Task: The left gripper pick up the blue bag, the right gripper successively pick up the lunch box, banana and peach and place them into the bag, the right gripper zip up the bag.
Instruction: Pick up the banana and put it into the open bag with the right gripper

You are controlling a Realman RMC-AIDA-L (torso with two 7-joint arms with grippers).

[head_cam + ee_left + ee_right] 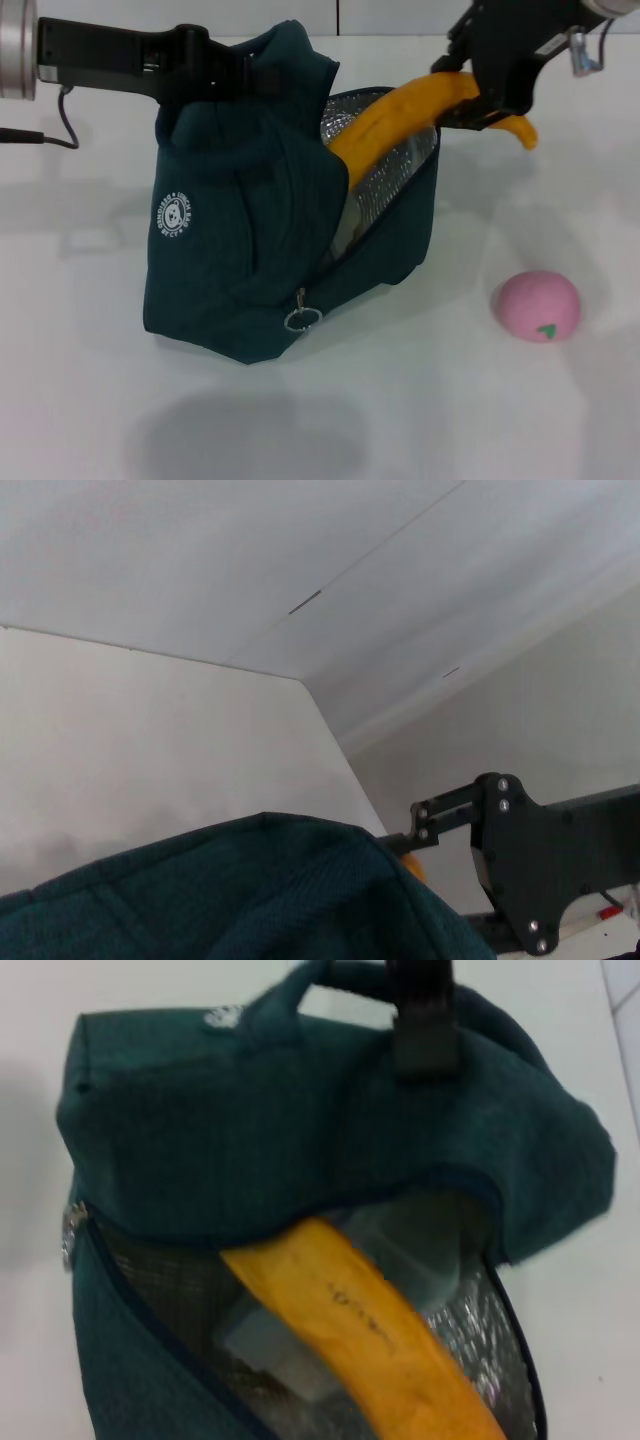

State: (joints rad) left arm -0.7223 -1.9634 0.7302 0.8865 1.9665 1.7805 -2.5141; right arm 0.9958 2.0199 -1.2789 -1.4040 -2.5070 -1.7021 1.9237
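Note:
My right gripper should keep pushing the banana in until its upper end is inside as well, since the banana's lower end (350,157) slants into the blue bag's opening (388,185).
The blue bag (250,230) stands on the table with its flap lifted and its foil-lined mouth open toward the right. My left gripper (212,68) is shut on the bag's top by the handle; one of its fingers (424,1015) shows there in the right wrist view. My right gripper (490,95) is shut on the banana (400,115), which slants down with its lower end inside the bag's mouth (360,1330). The clear lunch box (415,1250) lies inside the bag under the banana. The pink peach (540,305) sits on the table to the right of the bag.
The metal zip ring (300,318) hangs at the bag's lower front corner. The white table (420,420) stretches in front of the bag and around the peach. In the left wrist view the bag fabric (250,890) fills the foreground, with the right gripper (520,865) beyond it.

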